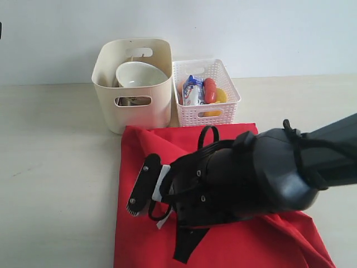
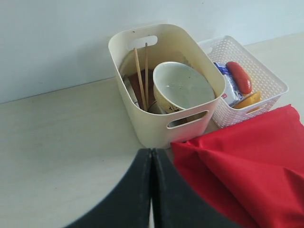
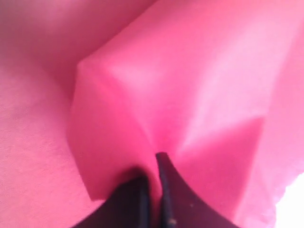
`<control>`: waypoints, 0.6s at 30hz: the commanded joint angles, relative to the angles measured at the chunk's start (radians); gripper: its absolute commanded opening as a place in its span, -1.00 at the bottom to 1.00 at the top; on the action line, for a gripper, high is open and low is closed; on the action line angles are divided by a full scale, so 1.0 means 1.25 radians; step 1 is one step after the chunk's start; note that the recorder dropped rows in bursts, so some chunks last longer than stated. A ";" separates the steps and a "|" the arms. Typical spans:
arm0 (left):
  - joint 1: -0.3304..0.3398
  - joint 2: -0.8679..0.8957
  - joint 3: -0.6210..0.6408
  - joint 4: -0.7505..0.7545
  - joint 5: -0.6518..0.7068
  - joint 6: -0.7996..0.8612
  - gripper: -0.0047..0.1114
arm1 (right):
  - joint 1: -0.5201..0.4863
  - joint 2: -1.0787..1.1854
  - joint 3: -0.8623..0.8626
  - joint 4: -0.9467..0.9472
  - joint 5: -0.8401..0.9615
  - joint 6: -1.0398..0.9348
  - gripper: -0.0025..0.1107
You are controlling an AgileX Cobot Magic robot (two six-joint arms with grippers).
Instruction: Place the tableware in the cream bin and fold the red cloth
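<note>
The robot's right gripper is pinching the red cloth mid-sheet and lifting a slanting fold (image 1: 160, 143), so the robot should let go of it and smooth out the cloth (image 1: 227, 130) near the basket before folding.
The cream bin (image 1: 132, 84) (image 2: 166, 85) stands at the back of the table. It holds the white bowl (image 1: 139, 74) (image 2: 183, 88) tilted on its side and the wooden chopsticks (image 2: 141, 76) leaning upright; the other tableware is partly hidden. The red cloth (image 1: 145, 240) (image 2: 247, 161) (image 3: 190, 85) lies in front of the bin with a raised fold. My right gripper (image 1: 138, 198) (image 3: 152, 166) reaches across the cloth and is shut on a pinched fold of it. My left gripper (image 2: 151, 151) is shut on nothing over bare table well to the left of the bin, and is almost out of the exterior view.
A white lattice basket (image 1: 205, 89) (image 2: 247, 80) with a milk carton (image 1: 193, 89), a red sausage (image 1: 210, 89) and something yellow stands right of the bin. The big black right arm (image 1: 262, 173) covers much of the cloth. A pale wall rises behind.
</note>
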 commanded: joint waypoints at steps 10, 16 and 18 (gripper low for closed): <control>-0.001 -0.005 0.004 -0.022 0.004 -0.004 -0.92 | -0.285 -0.121 -0.105 0.095 -0.095 0.044 -0.96; -0.001 -0.005 0.004 -0.028 0.004 -0.004 -0.92 | -0.445 -0.076 -0.108 0.104 -0.172 0.123 -0.96; -0.001 -0.005 0.004 -0.028 0.004 -0.004 -0.92 | -0.489 -0.043 -0.108 0.106 -0.199 0.154 -0.87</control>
